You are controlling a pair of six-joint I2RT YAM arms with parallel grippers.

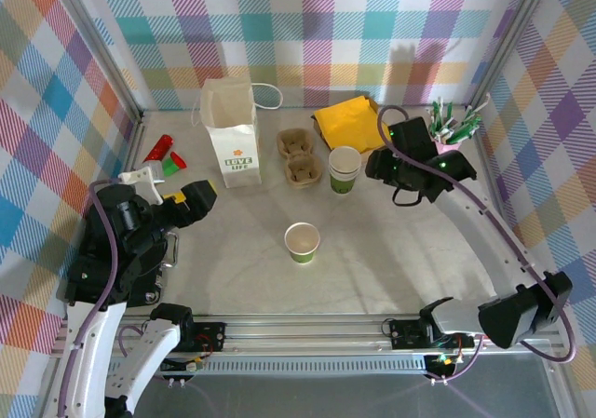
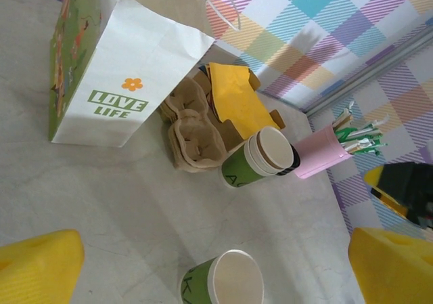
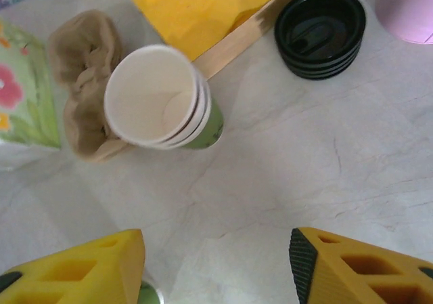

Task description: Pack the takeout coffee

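Observation:
The black lids (image 3: pixel 320 32) lie apart from the cup stack, so my right gripper should carry on toward them until its open fingers are on both sides of the rim (image 3: pixel 279 41) facing the cups.
The takeout coffee is out of view. A lidless cream-and-green cup (image 1: pixel 302 242) stands alone mid-table, also low in the left wrist view (image 2: pixel 226 284). A stack of the same cups (image 1: pixel 344 168) stands by the cardboard carrier, and stacked black lids (image 3: pixel 320 32) lie to its right. The white paper bag (image 1: pixel 230 134) stands open at the back left. My right gripper (image 1: pixel 377 165) hovers just right of the cup stack, open with bare table between its fingers (image 3: pixel 216 270). My left gripper (image 1: pixel 198 196) is open at the left, nothing in it (image 2: pixel 216 270).
A brown cup carrier (image 1: pixel 300 155) lies between the bag and the cup stack. Yellow napkins (image 1: pixel 349 120) sit behind them. A pink holder of green-and-white sticks (image 1: pixel 450 129) stands at the back right. Red and green items (image 1: pixel 165 154) lie at the far left.

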